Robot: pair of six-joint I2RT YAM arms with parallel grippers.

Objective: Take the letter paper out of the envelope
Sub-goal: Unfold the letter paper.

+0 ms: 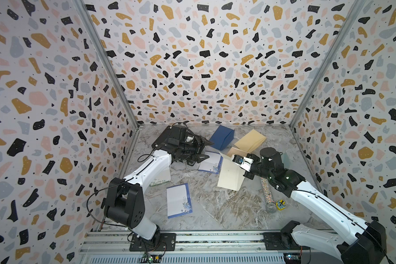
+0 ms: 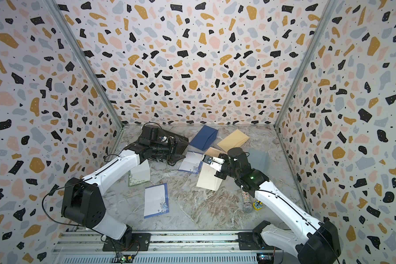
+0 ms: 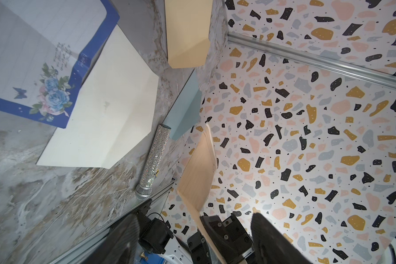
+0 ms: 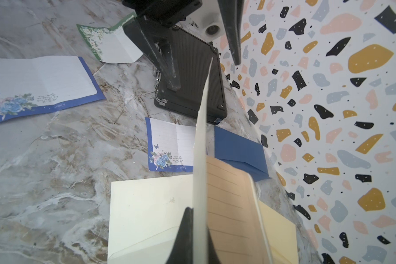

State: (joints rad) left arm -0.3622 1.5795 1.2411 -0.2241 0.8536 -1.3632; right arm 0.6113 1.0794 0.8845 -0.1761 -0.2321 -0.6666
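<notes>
Next, I take the paper's loose end with my left gripper and lay the paper down clear, as my right gripper is holding the letter paper over the cream envelope.
A cream envelope lies right of centre on the marble table. The tan lined letter paper is raised on edge above it, and my right gripper is shut on the paper. The tan lined letter paper is out of the envelope, held up in my right gripper. My left gripper hovers over the black case at the back left with its jaws wide apart and nothing between the pads. In the left wrist view the tan lined letter paper stands ahead of the open left fingers.
A black case lies under the left wrist at the back left. A blue envelope and a tan envelope lie at the back. Blue-bordered sheets, a green-bordered sheet and a glitter microphone lie around.
</notes>
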